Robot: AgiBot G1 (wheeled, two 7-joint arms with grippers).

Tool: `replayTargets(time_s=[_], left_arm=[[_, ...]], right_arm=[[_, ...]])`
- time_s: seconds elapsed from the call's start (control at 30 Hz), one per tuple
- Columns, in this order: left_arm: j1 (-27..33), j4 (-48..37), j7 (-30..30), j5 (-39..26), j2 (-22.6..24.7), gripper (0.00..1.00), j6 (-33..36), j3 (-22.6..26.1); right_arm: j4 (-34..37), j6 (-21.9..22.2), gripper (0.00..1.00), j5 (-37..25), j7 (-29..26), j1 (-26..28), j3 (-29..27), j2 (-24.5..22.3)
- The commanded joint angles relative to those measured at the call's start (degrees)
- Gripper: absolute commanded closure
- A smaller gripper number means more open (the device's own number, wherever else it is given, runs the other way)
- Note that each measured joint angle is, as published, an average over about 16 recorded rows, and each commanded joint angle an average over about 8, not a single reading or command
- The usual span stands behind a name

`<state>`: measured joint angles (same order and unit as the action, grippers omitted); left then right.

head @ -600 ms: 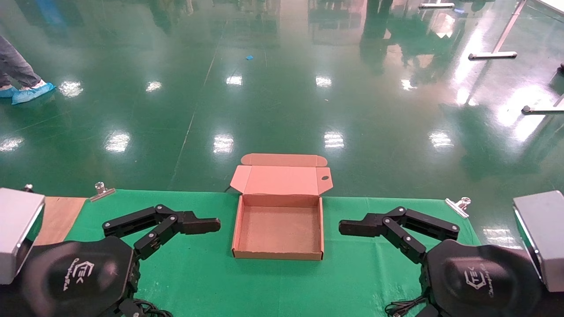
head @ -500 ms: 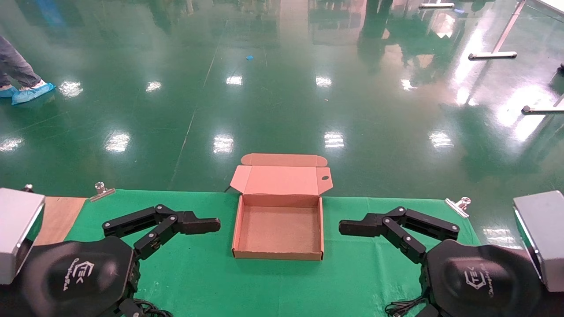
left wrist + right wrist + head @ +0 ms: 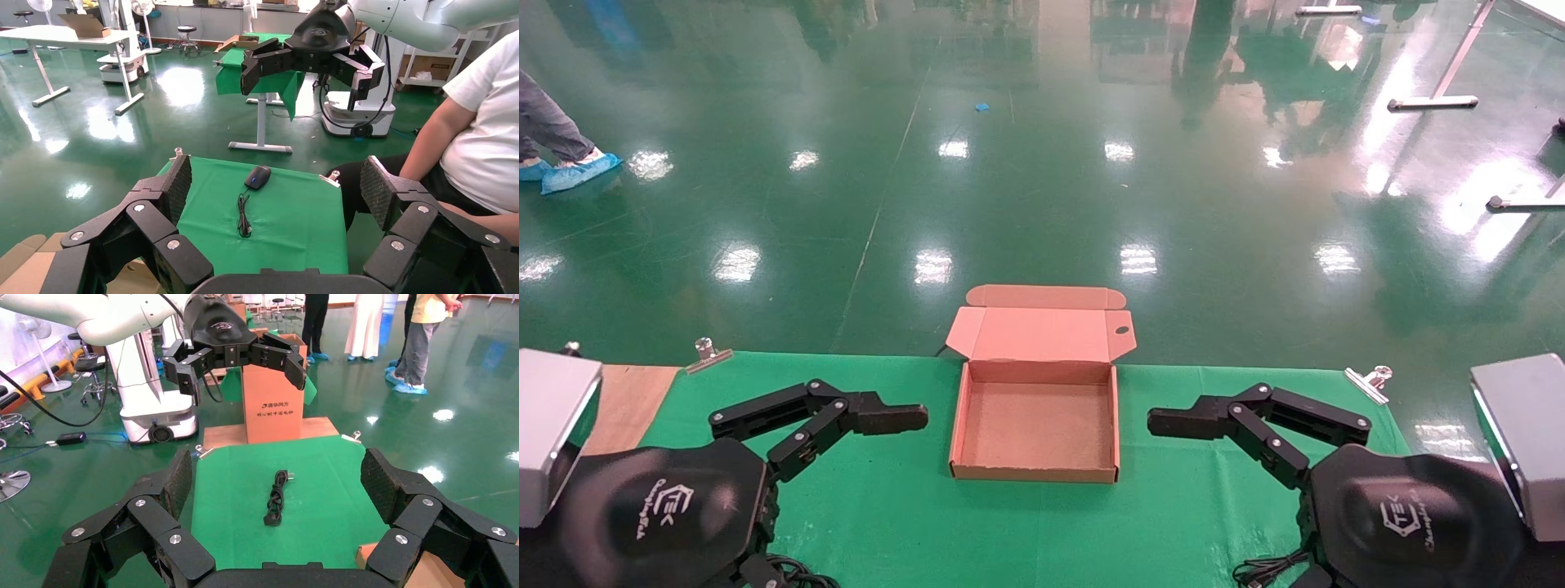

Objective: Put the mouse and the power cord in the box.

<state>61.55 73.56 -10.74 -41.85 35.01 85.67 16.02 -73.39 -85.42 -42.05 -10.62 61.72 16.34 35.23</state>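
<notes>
My gripper will lift the power cord (image 3: 811,578) over the box, and the power cord should stay a compact bundle because its loops lie bunched close together (image 3: 793,567).
The brown box (image 3: 1037,472) lies open in the middle of the green cloth, lid flap folded back, nothing inside. My left gripper (image 3: 903,418) hovers left of it, open and holding nothing. My right gripper (image 3: 1173,422) hovers right of it, also open and holding nothing. The black mouse (image 3: 257,177) rests on the cloth with its thin cable (image 3: 243,214) trailing; in the head view only that cable (image 3: 1263,569) shows under my right arm. The bundled power cord (image 3: 276,497) lies on the cloth on the left side; a loop of the power cord (image 3: 797,573) peeks out under my left arm.
Metal clips (image 3: 708,354) (image 3: 1369,380) pin the cloth at the far corners. Bare wood (image 3: 625,404) shows at the far left. A person sits beside the table's right end (image 3: 477,135). A tall cardboard carton (image 3: 273,395) stands beyond the left end.
</notes>
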Motion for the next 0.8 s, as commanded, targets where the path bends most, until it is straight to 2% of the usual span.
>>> replayTargets(time_s=[0.03,0.8], left_arm=[[0.0,0.0,0.0,0.0,0.0,0.0,0.0,0.0],[0.0,0.0,0.0,0.0,0.0,0.0,0.0,0.0]], right_arm=[[0.0,0.0,0.0,0.0,0.0,0.0,0.0,0.0],[0.0,0.0,0.0,0.0,0.0,0.0,0.0,0.0]])
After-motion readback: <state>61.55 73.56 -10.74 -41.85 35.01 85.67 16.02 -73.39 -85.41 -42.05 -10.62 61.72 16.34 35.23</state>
